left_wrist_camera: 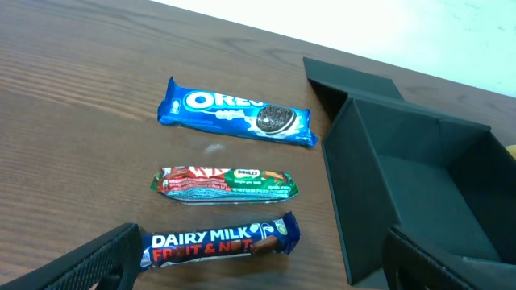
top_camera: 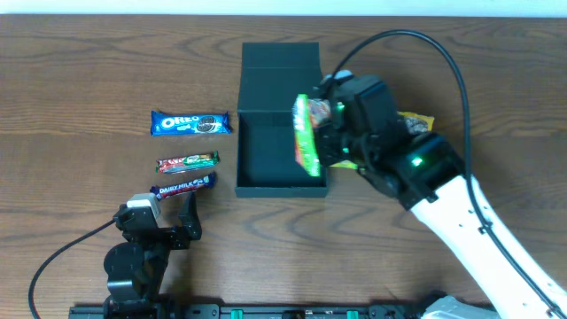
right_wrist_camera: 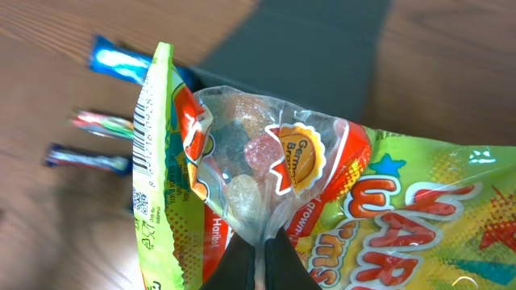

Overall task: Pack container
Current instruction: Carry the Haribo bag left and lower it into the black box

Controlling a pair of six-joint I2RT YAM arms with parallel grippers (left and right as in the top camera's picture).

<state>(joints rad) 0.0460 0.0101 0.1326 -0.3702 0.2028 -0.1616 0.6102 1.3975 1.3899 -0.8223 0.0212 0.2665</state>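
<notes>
The gummy candy bag's end pokes out beyond the side of the container, so the robot's right gripper should move the bag over the container's bottom [top_camera: 267, 151], let it go and lay it flat.
The dark teal container [top_camera: 257, 146] stands open at the table's middle, its flap lid [top_camera: 279, 60] lying back. My right gripper [top_camera: 321, 142] is shut on a green and red gummy candy bag [top_camera: 307, 135] and holds it over the container's right wall. In the right wrist view the fingers [right_wrist_camera: 260, 256] pinch the bag [right_wrist_camera: 266, 177] with the container [right_wrist_camera: 314, 48] behind. My left gripper [top_camera: 182, 208] is open near the front edge, its fingers raised just in front of a Dairy Milk bar [left_wrist_camera: 222, 239]. The container [left_wrist_camera: 403, 185] is to its right.
Left of the container lie an Oreo packet [top_camera: 190, 123], a red-green Milo bar [top_camera: 187, 162] and the Dairy Milk bar [top_camera: 182, 186]. A yellow packet [top_camera: 416, 120] peeks out behind my right arm. The right arm's cable arcs over the table's right half.
</notes>
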